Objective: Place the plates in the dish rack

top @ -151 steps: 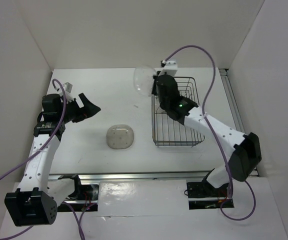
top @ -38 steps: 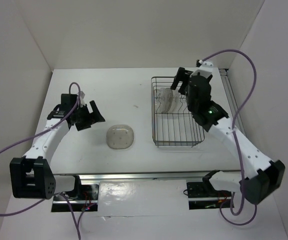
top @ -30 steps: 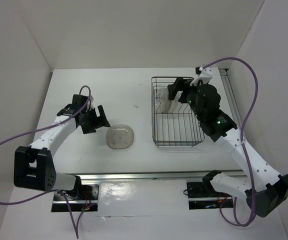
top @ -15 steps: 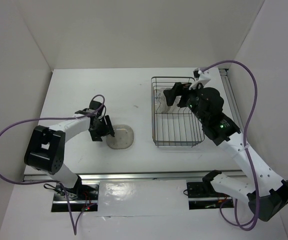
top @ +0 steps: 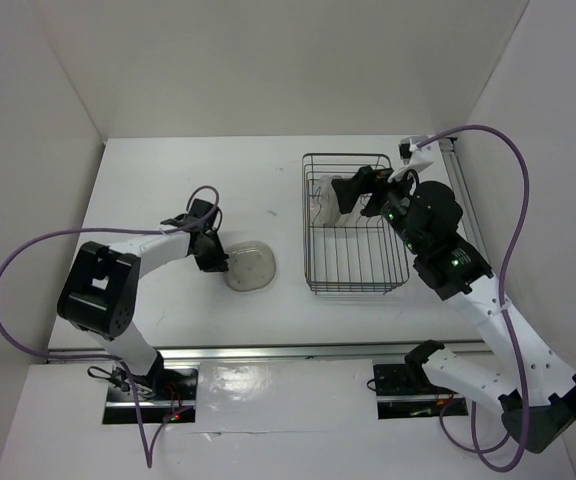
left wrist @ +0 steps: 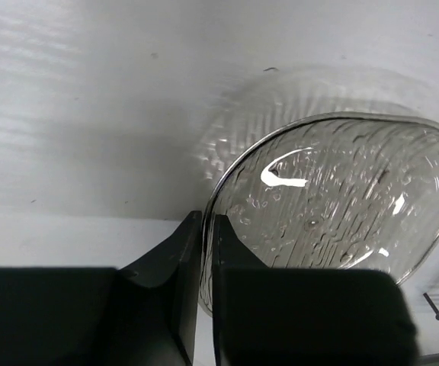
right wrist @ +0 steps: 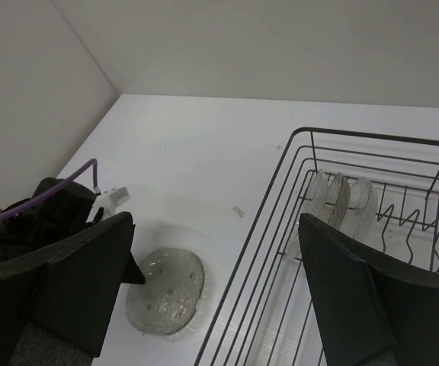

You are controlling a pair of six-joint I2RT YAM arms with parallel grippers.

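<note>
The smoky plate is held by its rim (top: pixel 229 271) in my left gripper, away from the dish rack. Next, my right gripper grabs the plate's opposite rim (top: pixel 273 266) and puts the plate into the dish rack.
One smoky plate (top: pixel 252 267) lies on the white table left of the dish rack (top: pixel 306 230) and looks tipped up on its left side. My left gripper (top: pixel 217 258) is shut on that left rim. In the left wrist view the rim runs between the two black fingers of the gripper (left wrist: pixel 206 223), and the plate (left wrist: pixel 341 198) fills the right half. Three plates (right wrist: pixel 340 200) stand upright between the prongs at the rack's far end (top: pixel 330 200). My right gripper (top: pixel 353 190) hovers open over that end, holding nothing (right wrist: pixel 216 229).
The rack's dark wire wall (right wrist: pixel 261 210) runs diagonally beside the plate on the table (right wrist: pixel 166 293). White walls close in the table on the left, back and right. The left arm's purple cable (top: pixel 28 260) loops over the table's left side.
My left gripper swung right to the plate and shut on its rim, and the plate shifted slightly right and tipped. The right gripper drew back a little over the rack, now open.
</note>
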